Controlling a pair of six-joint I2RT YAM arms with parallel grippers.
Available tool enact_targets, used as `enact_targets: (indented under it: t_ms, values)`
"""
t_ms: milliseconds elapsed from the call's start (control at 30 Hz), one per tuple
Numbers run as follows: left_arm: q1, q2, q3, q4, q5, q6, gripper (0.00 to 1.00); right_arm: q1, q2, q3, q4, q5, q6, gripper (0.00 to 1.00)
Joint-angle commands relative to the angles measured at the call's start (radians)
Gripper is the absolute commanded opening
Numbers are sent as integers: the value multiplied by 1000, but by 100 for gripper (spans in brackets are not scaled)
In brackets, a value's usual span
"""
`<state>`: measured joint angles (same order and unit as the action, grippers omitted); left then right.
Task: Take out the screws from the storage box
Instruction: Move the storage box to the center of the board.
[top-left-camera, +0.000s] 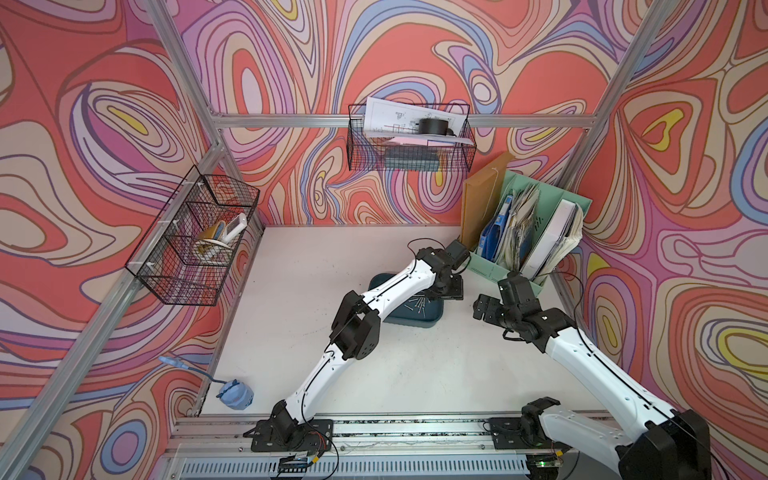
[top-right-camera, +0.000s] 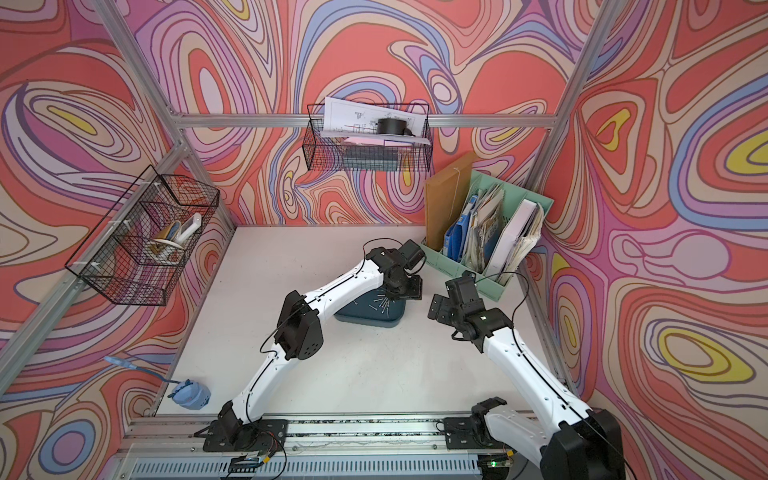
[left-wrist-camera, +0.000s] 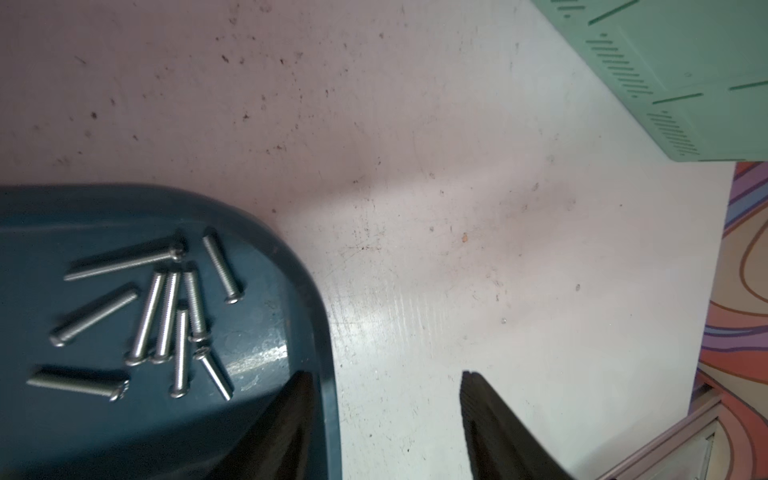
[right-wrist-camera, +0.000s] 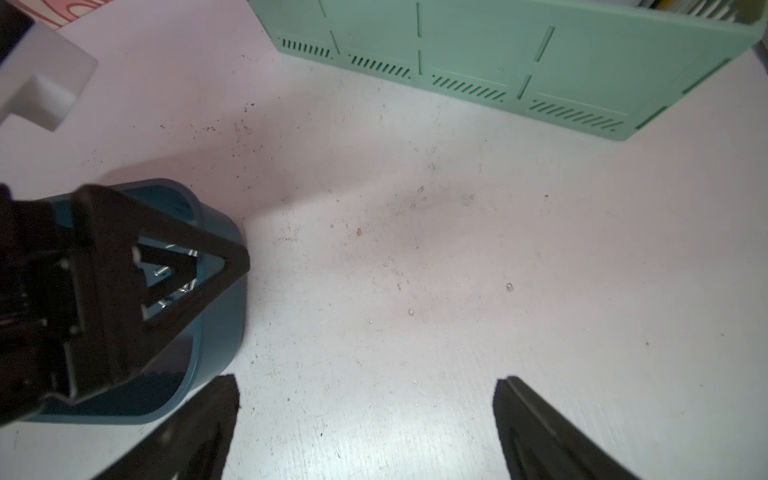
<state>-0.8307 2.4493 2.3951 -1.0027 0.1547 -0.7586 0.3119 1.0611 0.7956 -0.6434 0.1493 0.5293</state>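
Observation:
Next, my right gripper takes the clustered screws (top-left-camera: 418, 304) once my left gripper backs off, because my left gripper straddles the storage box's rim (top-left-camera: 441, 310) with its arm across the box.
The storage box (top-left-camera: 415, 320) is a shallow dark teal tray lying mid-table under my left forearm in both top views (top-right-camera: 365, 321). Several silver screws (left-wrist-camera: 166, 316) lie loose on its floor, also visible from above (top-left-camera: 417, 306). My left gripper (left-wrist-camera: 384, 376) is open at the box's right corner. One finger is over the inside, the other over the bare table, and the rim (left-wrist-camera: 322, 332) runs between them untouched. My right gripper (right-wrist-camera: 368, 380) is open over the white table just right of the box (right-wrist-camera: 220, 324), holding nothing.
A mint-green file organiser (top-left-camera: 490, 270) full of folders stands close behind both grippers, with a brown folder (top-left-camera: 482, 199) leaning beside it. Black wire baskets hang on the left wall (top-left-camera: 195, 237) and the back wall (top-left-camera: 409, 137). A small blue object (top-left-camera: 236, 392) sits front left.

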Motion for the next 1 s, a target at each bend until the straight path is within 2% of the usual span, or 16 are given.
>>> enact_targets:
  t_ms: [0, 100, 233, 333, 433, 500, 633, 800, 900, 967]
  values:
    - [43, -157, -34, 13, -20, 58, 67, -1, -27, 49, 23, -73, -64, 95]
    - [85, -317, -238, 99, -66, 98, 68, 0, 2, 101, 24, -142, -111, 91]
    - [180, -566, -604, 262, -116, 105, 71, 25, 89, 194, 13, -180, -149, 83]
    - [251, -701, -809, 318, -184, 110, 75, 98, 189, 279, 5, -154, -162, 77]
    - [321, -771, -947, 337, -178, 105, 75, 200, 334, 393, -31, -85, -170, 70]
    - [356, -791, -1022, 361, -148, 104, 75, 238, 441, 473, -57, -77, -165, 62]
    - [390, -806, -1135, 429, -101, 108, 74, 283, 633, 602, -73, -77, -132, 56]
    - [389, -777, -1172, 464, -36, 104, 72, 287, 839, 722, -98, -65, -75, 47]
    - [390, -767, -1193, 492, -1, 99, 70, 286, 913, 749, -99, -43, -52, 37]
    - [389, -762, -1198, 505, 18, 98, 69, 287, 949, 758, -95, -42, -48, 34]
